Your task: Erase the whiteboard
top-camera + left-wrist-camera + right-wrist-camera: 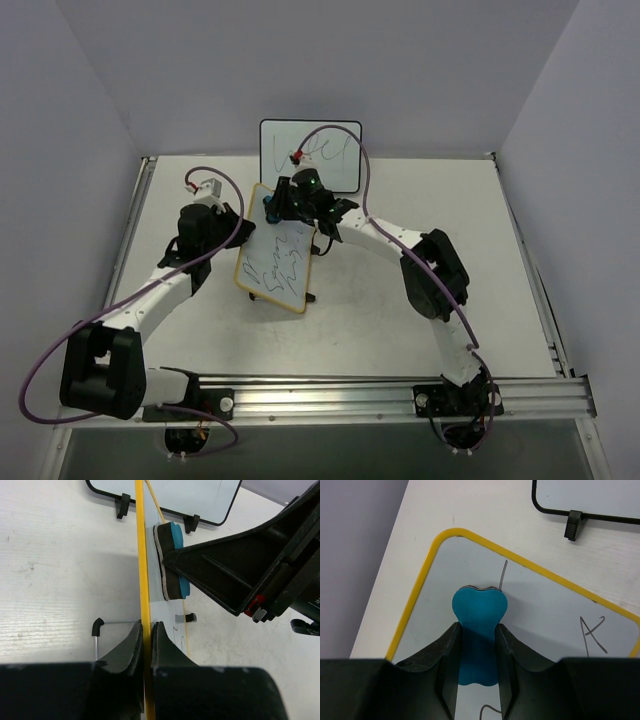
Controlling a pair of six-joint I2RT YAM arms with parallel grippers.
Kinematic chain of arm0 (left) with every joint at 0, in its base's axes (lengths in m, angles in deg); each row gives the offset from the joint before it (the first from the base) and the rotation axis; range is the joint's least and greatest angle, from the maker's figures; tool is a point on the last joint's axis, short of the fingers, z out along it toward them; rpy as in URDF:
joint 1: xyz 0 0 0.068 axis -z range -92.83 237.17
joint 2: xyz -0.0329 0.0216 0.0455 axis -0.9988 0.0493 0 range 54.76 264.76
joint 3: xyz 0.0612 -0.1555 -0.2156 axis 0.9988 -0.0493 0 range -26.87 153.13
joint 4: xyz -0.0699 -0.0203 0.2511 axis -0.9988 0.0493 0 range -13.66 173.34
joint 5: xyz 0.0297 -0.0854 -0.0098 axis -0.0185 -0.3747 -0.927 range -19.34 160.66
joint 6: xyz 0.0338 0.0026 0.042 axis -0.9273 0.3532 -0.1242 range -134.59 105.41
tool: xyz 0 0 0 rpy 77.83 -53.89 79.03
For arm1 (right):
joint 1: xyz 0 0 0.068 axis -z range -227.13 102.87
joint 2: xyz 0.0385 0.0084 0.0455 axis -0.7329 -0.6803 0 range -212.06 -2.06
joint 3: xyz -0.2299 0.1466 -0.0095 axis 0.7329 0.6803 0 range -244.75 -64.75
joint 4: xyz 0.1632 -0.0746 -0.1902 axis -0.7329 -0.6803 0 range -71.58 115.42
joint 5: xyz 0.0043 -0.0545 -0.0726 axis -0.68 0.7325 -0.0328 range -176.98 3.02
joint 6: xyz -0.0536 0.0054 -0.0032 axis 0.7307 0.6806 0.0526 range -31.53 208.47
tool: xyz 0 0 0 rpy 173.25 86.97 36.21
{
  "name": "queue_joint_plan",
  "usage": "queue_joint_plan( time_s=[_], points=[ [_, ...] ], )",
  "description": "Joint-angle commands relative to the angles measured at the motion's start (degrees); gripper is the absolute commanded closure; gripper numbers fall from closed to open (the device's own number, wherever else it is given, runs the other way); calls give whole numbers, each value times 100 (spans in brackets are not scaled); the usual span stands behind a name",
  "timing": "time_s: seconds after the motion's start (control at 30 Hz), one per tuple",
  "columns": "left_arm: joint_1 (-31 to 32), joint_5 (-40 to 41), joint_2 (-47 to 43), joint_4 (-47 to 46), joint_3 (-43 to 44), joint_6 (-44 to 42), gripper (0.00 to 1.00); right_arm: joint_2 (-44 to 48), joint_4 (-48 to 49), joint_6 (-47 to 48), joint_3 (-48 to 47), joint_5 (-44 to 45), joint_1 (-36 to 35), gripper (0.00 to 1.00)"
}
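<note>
A dark stroke runs [504,574] above the eraser toward the whiteboard's top frame, so next my right gripper wipes upward as far as the top frame and then wipes across to the corner scribble [592,632].
The whiteboard [278,262] has a yellow-tan frame and dark scribbles, and stands tilted at the table's middle. My left gripper [240,240] is shut on its left frame edge; the left wrist view shows the board's frame [142,555] edge-on between the gripper's [147,627] jaws. My right gripper [277,205] is shut on a blue eraser [479,607] with black felt, pressed against the board face [545,605] near its upper corner. The eraser also shows in the left wrist view [172,560]. In the right wrist view my right gripper [477,626] has scribbles [592,635] beside it.
A black-framed upright whiteboard [310,150] with one scribble line stands at the table's back edge, just behind the right gripper. It shows in the left wrist view [170,495] and the right wrist view [590,495]. Grey walls enclose the table on three sides.
</note>
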Motion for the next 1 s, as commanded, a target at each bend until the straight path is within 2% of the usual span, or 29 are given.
queue_joint_plan(
  time_s=[0.0, 0.57, 0.77, 0.97],
  points=[
    [384, -13, 63, 624, -2, -817, 98, -228, -18, -287, -258, -646, -4, 100],
    [613, 313, -69, 791, 7, -1020, 98, -325, -27, -577, 629, -1024, 823, 100],
    [657, 365, -60, 800, -2, -1046, 98, -299, -105, -542, 366, -1076, 779, 100],
    [815, 567, -51, 905, 50, -1178, 98, -404, -352, -577, -310, -1173, 709, 100]
  ],
)
